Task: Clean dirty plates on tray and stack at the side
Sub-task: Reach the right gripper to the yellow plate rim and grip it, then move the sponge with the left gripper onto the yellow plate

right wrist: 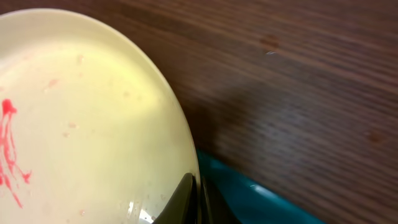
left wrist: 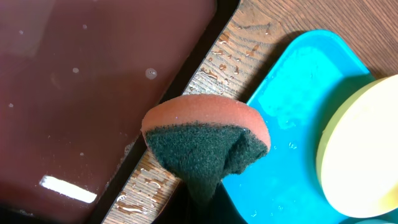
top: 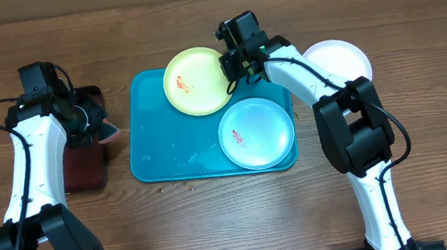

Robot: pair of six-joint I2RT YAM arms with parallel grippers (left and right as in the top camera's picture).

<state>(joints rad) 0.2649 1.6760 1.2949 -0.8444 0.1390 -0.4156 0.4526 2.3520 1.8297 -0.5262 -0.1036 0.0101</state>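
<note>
The yellow-green plate sticks out past the teal-blue tray's back edge [top: 169,69]. Next, I move the plate into the tray's empty end [top: 162,130] with my right gripper before I scrub it.
The teal-blue tray [top: 158,140] holds the yellow-green plate [top: 194,82] at its back edge and the pale aqua plate [top: 256,132] at its front right; both carry red smears. The white plate [top: 340,59] lies on the table right of the tray. My right gripper [top: 232,64] is shut on the yellow-green plate's right rim [right wrist: 186,155], fingers pinching the edge [right wrist: 196,199]. My left gripper [top: 97,126] is shut on an orange sponge with a dark green scrub side [left wrist: 205,140], held over the gap between the dark red tray and the teal tray [left wrist: 292,68].
The black-rimmed dark red tray [top: 82,169] sits at the left, under my left arm; it looks wet in the left wrist view [left wrist: 81,81]. Water drops lie on the wood between the trays [left wrist: 221,62]. Small water drops lie in front of the teal tray [top: 181,182].
</note>
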